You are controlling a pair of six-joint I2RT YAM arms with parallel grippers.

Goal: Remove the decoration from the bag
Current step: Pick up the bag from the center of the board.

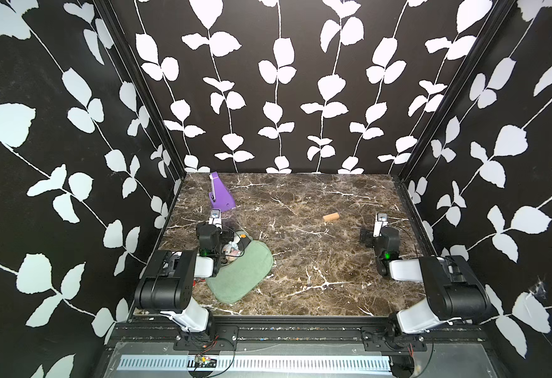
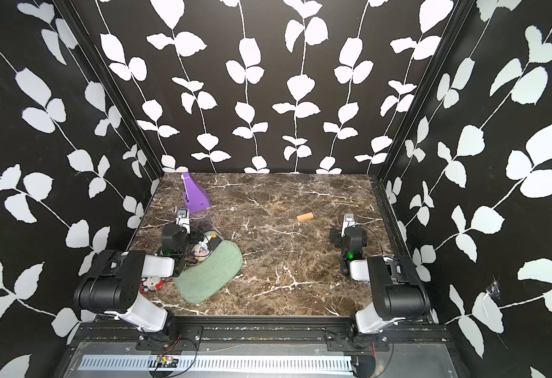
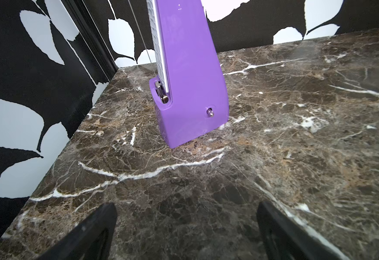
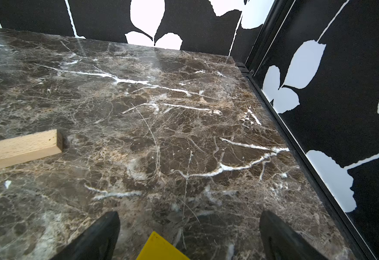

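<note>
The bag lies far from my right gripper, and my left gripper is pointing past it. So my left gripper should move back and pick up the bag by its strap.
The sage-green bag lies flat on the marble table at the front left, right beside my left arm. The decoration, a cluster of small pale plush charms, sits at the bag's far left end, partly hidden behind my left wrist. My left gripper is open and empty over bare marble beyond the bag, facing the purple object. On the right side of the table my right gripper is also open, holding nothing, far from the bag. Neither wrist view shows the bag.
A purple wedge-shaped object stands at the back left. A small wooden block lies mid-table. A red-and-white plush peeks out under my left forearm. A yellow corner shows low between the right fingers. Patterned walls enclose three sides.
</note>
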